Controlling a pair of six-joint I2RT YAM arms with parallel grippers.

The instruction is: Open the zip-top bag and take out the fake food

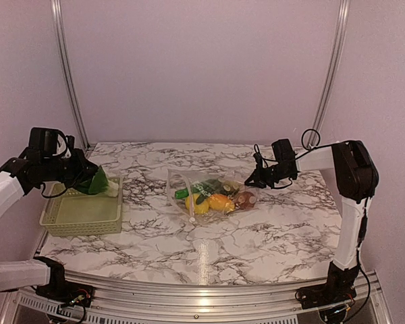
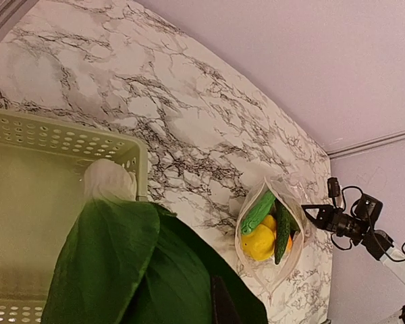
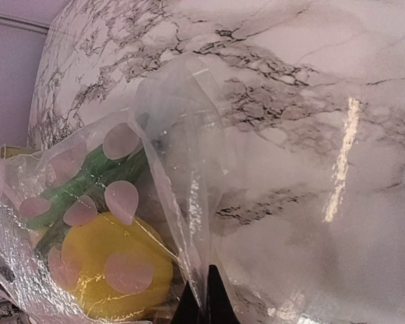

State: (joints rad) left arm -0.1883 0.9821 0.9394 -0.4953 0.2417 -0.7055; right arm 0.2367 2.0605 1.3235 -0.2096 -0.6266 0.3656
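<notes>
The leafy vegetable's white end (image 1: 113, 190) is in the far corner of the basket, so my left gripper should go on lowering the leaves until they get to the open basket's bottom (image 1: 84, 210).
The clear zip-top bag (image 1: 212, 196) lies mid-table, its mouth gaping toward the left arm. Inside it are fake food pieces: a yellow one (image 3: 115, 270), green ones (image 2: 258, 210), an orange one and a brown one (image 1: 244, 200). My right gripper (image 1: 254, 181) is shut on the bag's film at its right end, and the plastic (image 3: 189, 202) is pinched between the dark fingertips (image 3: 219, 307). My left gripper (image 1: 88, 181) is shut on a green-and-white leafy vegetable (image 2: 121, 263). It holds the vegetable over the far right corner of the pale green basket (image 1: 81, 216), and the leaves hide most of its fingers.
The basket (image 2: 27, 175) stands at the table's left side, and nothing shows inside it. The marble tabletop (image 1: 270, 236) has its front edge near the arm bases. Metal frame posts rise at the back left and back right.
</notes>
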